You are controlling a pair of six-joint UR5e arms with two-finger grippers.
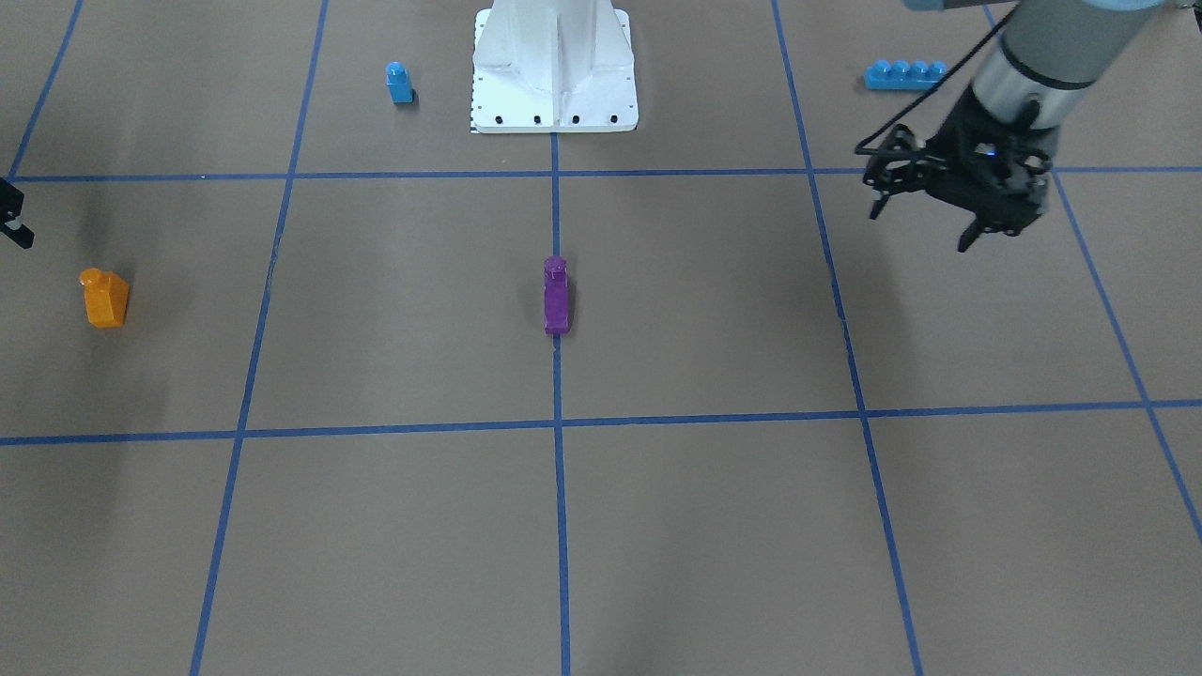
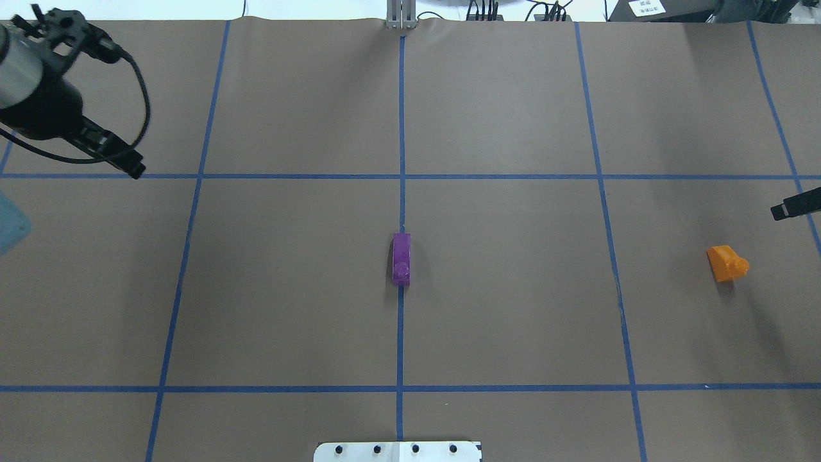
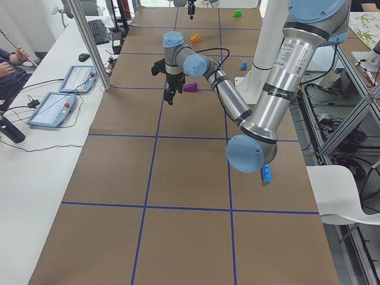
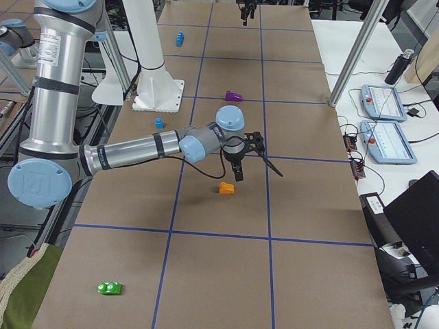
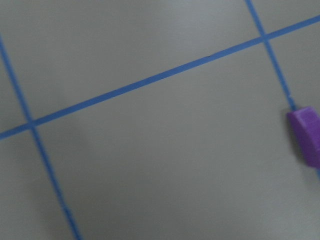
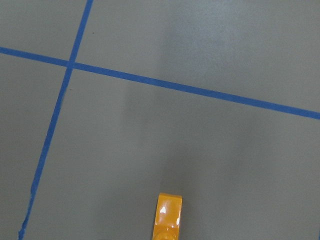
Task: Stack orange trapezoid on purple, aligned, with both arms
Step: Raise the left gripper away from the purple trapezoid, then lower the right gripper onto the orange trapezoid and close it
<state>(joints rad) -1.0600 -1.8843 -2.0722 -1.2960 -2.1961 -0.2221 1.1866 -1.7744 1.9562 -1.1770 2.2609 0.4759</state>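
My gripper will push the orange trapezoid onto the purple block [image 1: 555,299], and the purple block will move and turn a little then, because it lies loose over the tape line [image 1: 557,342].
The orange trapezoid [image 1: 105,299] stands on the brown table far to my right [image 2: 727,263]. It also shows at the bottom edge of the right wrist view [image 6: 168,217]. The purple block [image 1: 556,296] lies on the centre tape line [image 2: 401,258], and its end shows at the right edge of the left wrist view [image 5: 307,135]. My left gripper [image 1: 967,242] hangs above the far left of the table [image 2: 133,170], empty, fingers open. My right gripper [image 2: 779,213] hangs above the right part of the table, just beyond the orange trapezoid [image 4: 226,187], empty, fingers open.
A small blue single-stud block [image 1: 399,83] and a long blue four-stud brick [image 1: 904,73] sit near the robot's white base [image 1: 554,66]. A green block [image 4: 110,288] lies far off on my right. Blue tape lines grid the table.
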